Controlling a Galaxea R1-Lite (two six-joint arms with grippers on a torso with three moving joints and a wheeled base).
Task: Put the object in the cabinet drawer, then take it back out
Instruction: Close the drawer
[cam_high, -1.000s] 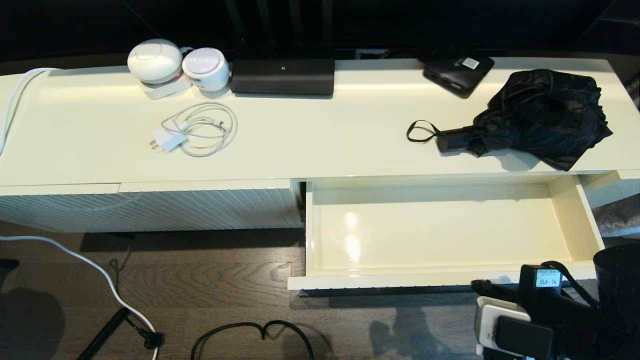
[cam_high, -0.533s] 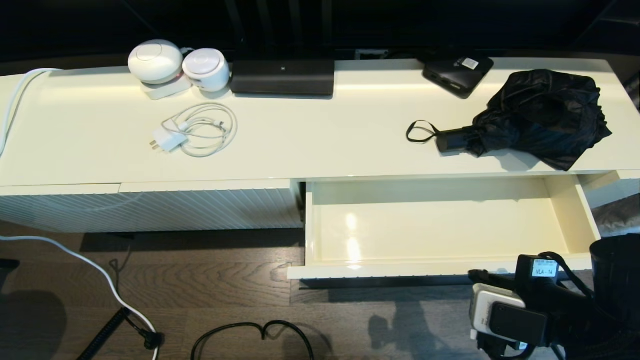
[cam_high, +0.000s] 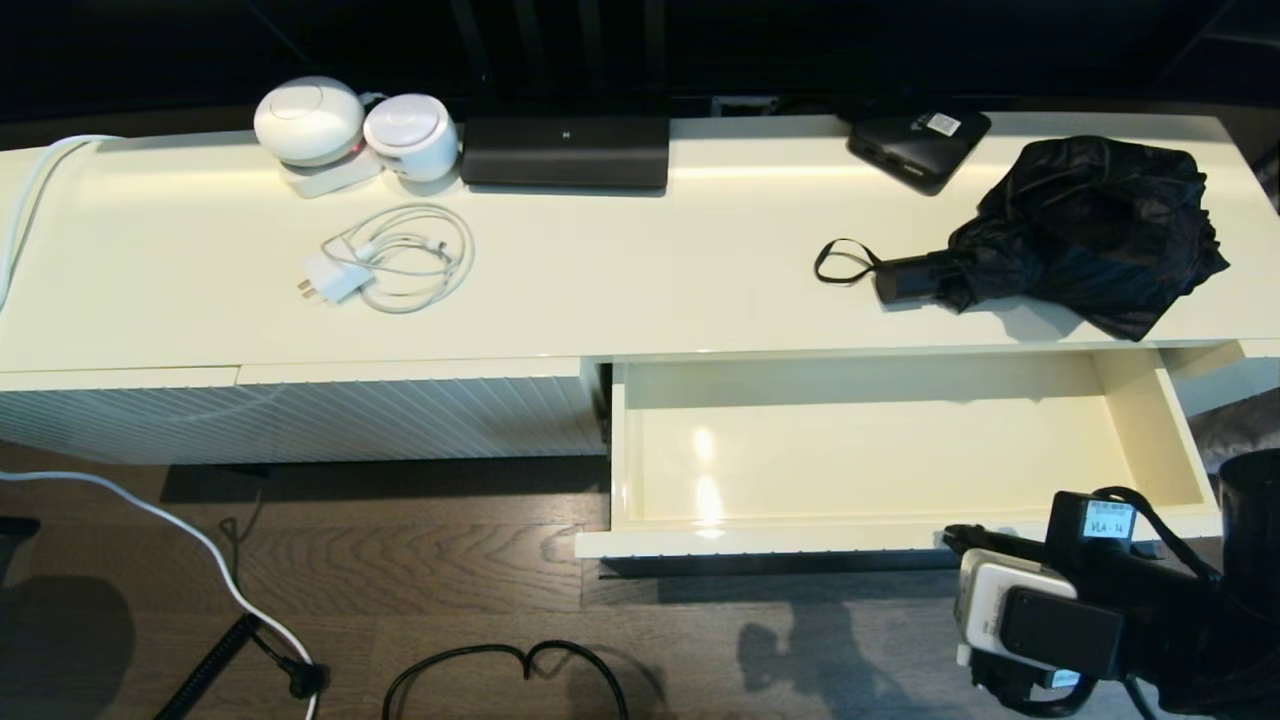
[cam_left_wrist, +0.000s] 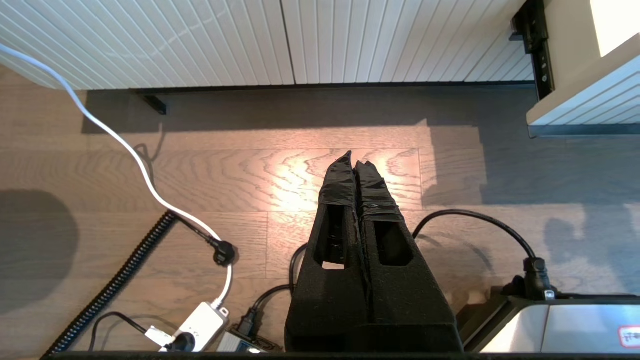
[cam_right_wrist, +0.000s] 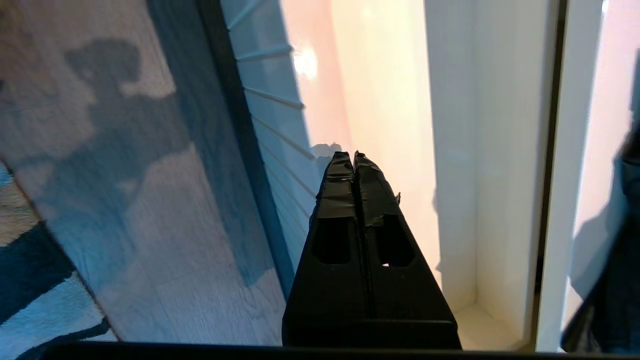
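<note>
My right gripper should back off, because its fingers reach over the drawer's front rim (cam_high: 921, 540), then come in lower against the ribbed front (cam_right_wrist: 286, 147) and push the drawer closed.
The black folding umbrella (cam_high: 1090, 225) lies on the cream cabinet top at the right, above the drawer. Its short handle (cam_high: 905, 280) and wrist loop (cam_high: 840, 262) point left. Below it the cream drawer (cam_high: 880, 450) stands pulled out and empty, its dark lower edge (cam_high: 780, 565) under the ribbed front. My right gripper (cam_high: 950, 538) is shut on nothing, its tips at the right part of the drawer's front rim (cam_right_wrist: 320, 165). Whether it touches the rim I cannot tell. My left gripper (cam_left_wrist: 354, 156) hangs shut over the wooden floor, out of the head view.
On the cabinet top are a flat black box with a white sticker (cam_high: 918, 142), a black device (cam_high: 565, 152), two white round devices (cam_high: 310, 120) and a white charger with coiled cable (cam_high: 390, 262). A handle-less ribbed panel (cam_high: 300, 415) is left of the drawer. Cables (cam_high: 500, 670) lie on the floor.
The drawer's front has slid a little way inward, toward the cabinet, and my right gripper went with it, then shifted slightly to the right. The umbrella has not moved.
</note>
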